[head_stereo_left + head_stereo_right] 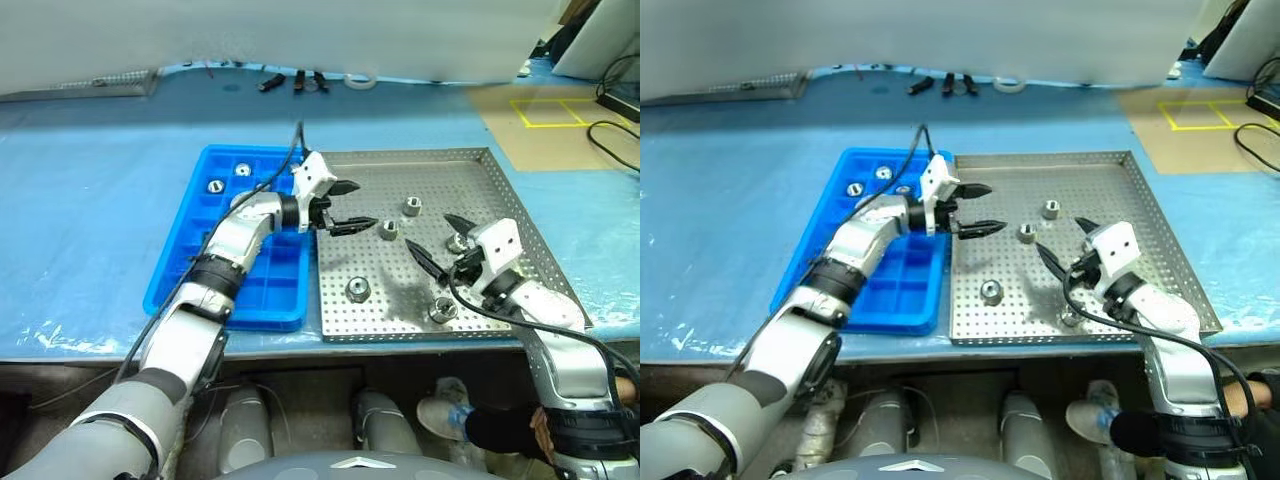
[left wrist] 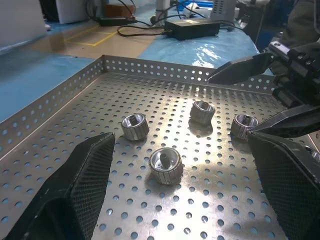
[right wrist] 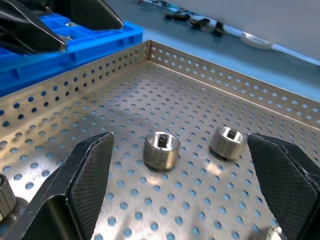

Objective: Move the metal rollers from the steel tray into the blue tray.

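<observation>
The nearest metal roller (image 1: 389, 230) stands apart from its neighbours, lined up with my left gripper's open fingers, so I should carry on moving down until they straddle its sides (image 1: 389, 234).
The steel tray (image 1: 480, 180) lies right of the blue tray (image 1: 270, 285), their edges touching. Several metal rollers rest on the steel tray: one (image 1: 411, 207) toward the back, one (image 1: 388, 230) beside it, one (image 1: 357, 290) near the front left, one (image 1: 443, 310) at the front. Three rollers (image 1: 215, 186) (image 1: 242, 170) sit in far compartments of the blue tray. My left gripper (image 1: 365, 205) reaches across the blue tray over the steel tray's left edge, open and empty. Over the tray's right half my right gripper (image 1: 428, 232) is open and empty, next to a roller (image 1: 457, 242).
Blue sheeting covers the table (image 1: 90, 200). Small dark tools (image 1: 298, 82) and a white ring (image 1: 360, 80) lie along the back edge. Cardboard with yellow tape (image 1: 555, 112) and black cables (image 1: 615, 135) are at the far right. A shoe (image 1: 440, 410) shows below the table front.
</observation>
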### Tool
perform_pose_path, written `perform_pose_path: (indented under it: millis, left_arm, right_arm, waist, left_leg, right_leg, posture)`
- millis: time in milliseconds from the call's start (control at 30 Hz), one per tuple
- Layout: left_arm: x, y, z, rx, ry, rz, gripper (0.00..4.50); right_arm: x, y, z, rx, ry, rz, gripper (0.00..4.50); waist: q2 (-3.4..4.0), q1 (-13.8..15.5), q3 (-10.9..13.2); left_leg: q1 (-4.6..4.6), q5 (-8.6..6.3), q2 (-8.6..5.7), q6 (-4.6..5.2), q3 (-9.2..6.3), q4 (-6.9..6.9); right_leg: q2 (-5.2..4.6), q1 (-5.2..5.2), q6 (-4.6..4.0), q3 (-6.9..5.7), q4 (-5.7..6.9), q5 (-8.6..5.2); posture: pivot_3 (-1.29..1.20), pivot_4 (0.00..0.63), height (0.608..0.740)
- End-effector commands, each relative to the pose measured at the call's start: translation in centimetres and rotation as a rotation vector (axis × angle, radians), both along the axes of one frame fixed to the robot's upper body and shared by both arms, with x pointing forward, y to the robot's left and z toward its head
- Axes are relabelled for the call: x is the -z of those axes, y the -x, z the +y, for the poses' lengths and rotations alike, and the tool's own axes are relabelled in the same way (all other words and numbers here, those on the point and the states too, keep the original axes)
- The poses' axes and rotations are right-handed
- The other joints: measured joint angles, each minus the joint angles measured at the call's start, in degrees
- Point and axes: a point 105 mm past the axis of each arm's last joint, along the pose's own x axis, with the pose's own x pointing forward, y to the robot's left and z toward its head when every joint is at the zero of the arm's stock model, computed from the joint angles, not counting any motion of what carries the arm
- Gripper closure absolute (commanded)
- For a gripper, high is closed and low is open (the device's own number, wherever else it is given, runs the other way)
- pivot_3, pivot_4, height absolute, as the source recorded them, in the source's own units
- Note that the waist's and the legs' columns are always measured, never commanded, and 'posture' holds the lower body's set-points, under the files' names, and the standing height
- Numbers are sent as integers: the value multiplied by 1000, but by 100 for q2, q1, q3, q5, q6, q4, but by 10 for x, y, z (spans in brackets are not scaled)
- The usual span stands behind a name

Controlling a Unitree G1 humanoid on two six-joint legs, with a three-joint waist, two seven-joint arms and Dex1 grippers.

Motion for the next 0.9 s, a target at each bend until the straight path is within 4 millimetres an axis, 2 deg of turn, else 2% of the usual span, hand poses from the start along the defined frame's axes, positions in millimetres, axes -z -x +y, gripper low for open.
perform_pose_path:
  millis: [33,200,400,567,733,900]
  left_arm:
    - [-5,-7,-15,17,-35,-49,38]
    - [9,-20,-32,-76,-140,-38,38]
    - [16,-23,-52,-151,-197,-49,38]
    - [21,-22,-54,-162,-204,-32,38]
    - [43,-20,-49,-177,-281,-14,38]
    - [45,-20,-55,-220,-249,5,38]
  right_arm:
    - [-20,12,-2,29,-13,-73,0]
    - [-24,25,-7,90,-16,-83,0]
    - [-19,42,-10,152,-21,-63,0]
    - [-17,51,-11,187,-29,-53,0]
    - [-13,54,-9,196,-31,-43,0]
    - [-14,53,-14,220,-25,-50,0]
  waist:
    - [0,-60,0]
    - [-2,-168,1]
    - [-4,-317,2]
    - [-5,-406,3]
    - [-6,-457,3]
    - [-6,-491,4]
  left_leg:
    - [0,0,-1,1,0,0]
    - [1,-7,-26,11,-2,1]
    - [-7,-36,-85,63,-5,16]
    - [-19,-46,-100,79,-7,16]
    - [-20,-49,-110,84,-7,15]
    - [-32,-55,-129,94,-9,16]
  right_leg:
    - [0,0,1,0,0,1]
    - [-28,3,7,1,-1,-9]
    - [-88,19,43,3,-10,-30]
    - [-100,17,56,1,-18,-39]
    - [-109,18,60,1,-25,-43]
    - [-130,17,69,-3,-28,-48]
  posture:
    - [-323,150,740]
    - [-400,150,740]
    - [-471,150,740]
    - [-492,150,740]
    - [-504,150,740]
    - [-517,150,740]
